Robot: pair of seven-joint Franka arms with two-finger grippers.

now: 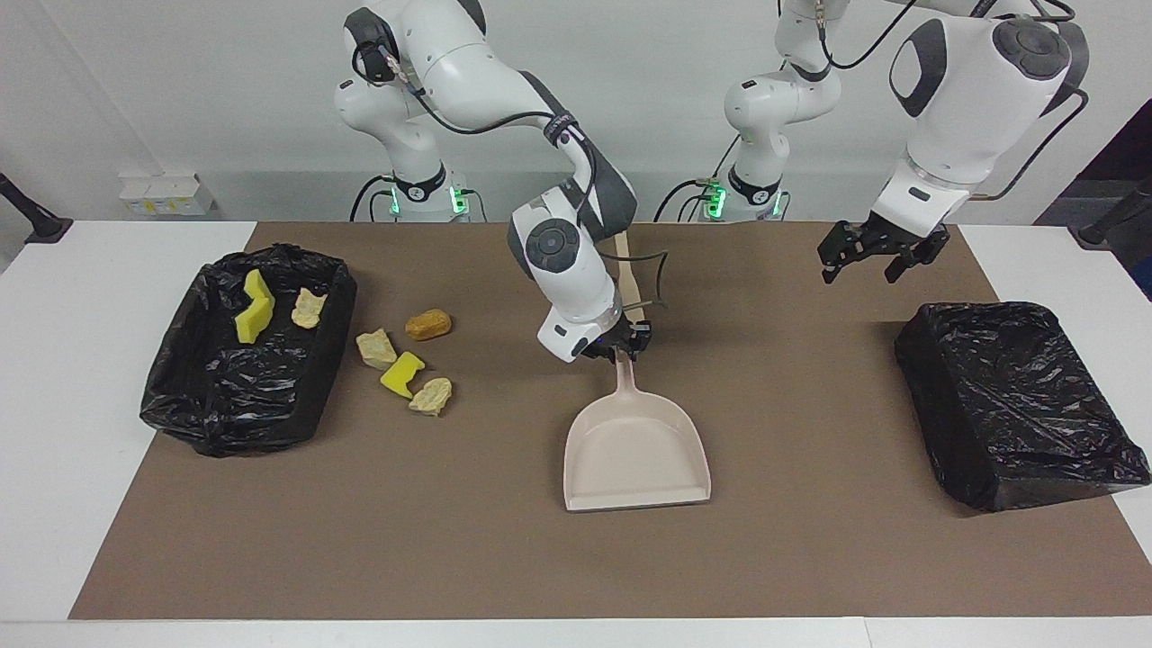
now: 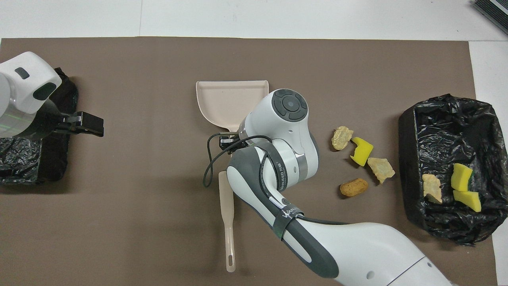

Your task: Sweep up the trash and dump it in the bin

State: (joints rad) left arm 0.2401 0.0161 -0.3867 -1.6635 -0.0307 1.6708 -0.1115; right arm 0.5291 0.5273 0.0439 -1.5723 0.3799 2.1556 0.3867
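Note:
The robot's right gripper is closed on the dustpan's handle (image 1: 625,373), so it should open and move away for the left gripper, and then take the brush (image 2: 229,238).
The beige dustpan (image 1: 634,450) sits mid-mat, and my right gripper (image 1: 623,347) is shut on the top of its handle. In the overhead view the right arm covers most of that gripper (image 2: 229,140), with the dustpan (image 2: 230,99) just past it. The beige brush (image 2: 227,214) lies on the mat, nearer to the robots than the dustpan. Several trash scraps lie loose beside the right arm's bin: a tan lump (image 1: 375,346), an orange lump (image 1: 427,324), a yellow sponge (image 1: 401,373) and a tan lump (image 1: 432,396). My left gripper (image 1: 868,256) is open and empty, in the air.
A black-lined bin (image 1: 180,405) at the right arm's end holds two yellow sponges (image 1: 255,306) and a tan lump (image 1: 308,308). A second black-lined bin (image 1: 1017,405) stands at the left arm's end, with the left gripper (image 2: 89,124) over the mat beside it.

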